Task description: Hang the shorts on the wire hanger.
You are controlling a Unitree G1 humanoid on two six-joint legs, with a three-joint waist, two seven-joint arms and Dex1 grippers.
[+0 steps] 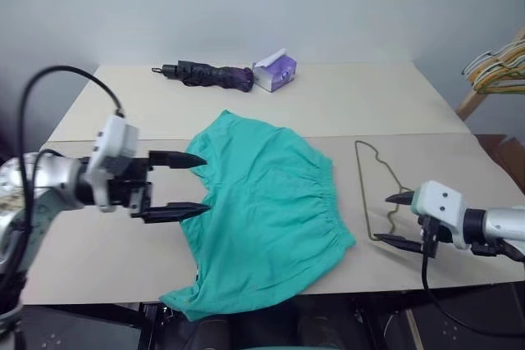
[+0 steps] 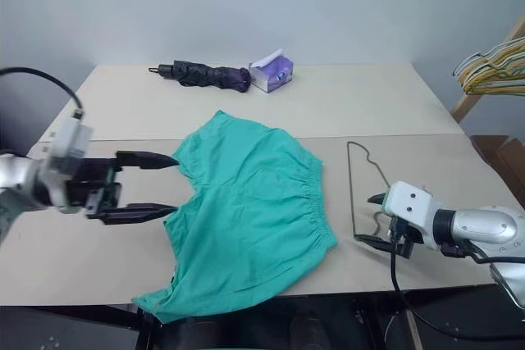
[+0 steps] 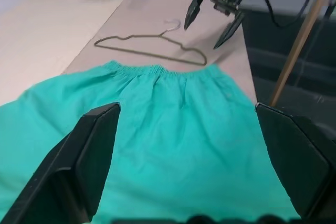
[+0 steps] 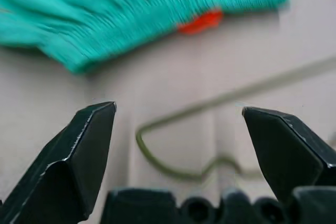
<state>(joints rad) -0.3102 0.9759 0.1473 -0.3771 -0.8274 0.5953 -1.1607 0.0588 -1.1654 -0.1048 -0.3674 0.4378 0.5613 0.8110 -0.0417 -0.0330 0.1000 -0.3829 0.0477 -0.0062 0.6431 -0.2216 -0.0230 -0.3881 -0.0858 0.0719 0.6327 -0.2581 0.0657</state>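
Note:
The waistband (image 1: pixel 337 211) will stretch open around the wire hanger when I pull it over the hanger's corners, because tight ripples (image 1: pixel 330 183) run along the waistband's gathered edge.
The teal-green shorts (image 1: pixel 267 215) lie flat in the middle of the table, one leg hanging over the front edge, the gathered waistband toward the right. The thin olive wire hanger (image 1: pixel 373 190) lies flat just right of the waistband. My left gripper (image 1: pixel 195 185) hovers open over the shorts' left edge, nothing between its fingers. My right gripper (image 1: pixel 395 220) is open and empty, its tips beside the hanger's hook end (image 4: pixel 210 169). The left wrist view looks across the shorts (image 3: pixel 157 129) to the hanger (image 3: pixel 149 48) and the right gripper (image 3: pixel 212 22).
A folded dark umbrella (image 1: pixel 209 74) and a purple tissue box (image 1: pixel 275 71) lie at the table's back. A bunch of pale hangers (image 1: pixel 499 67) hangs on a wooden stand at the far right. The table's front edge runs just under the shorts.

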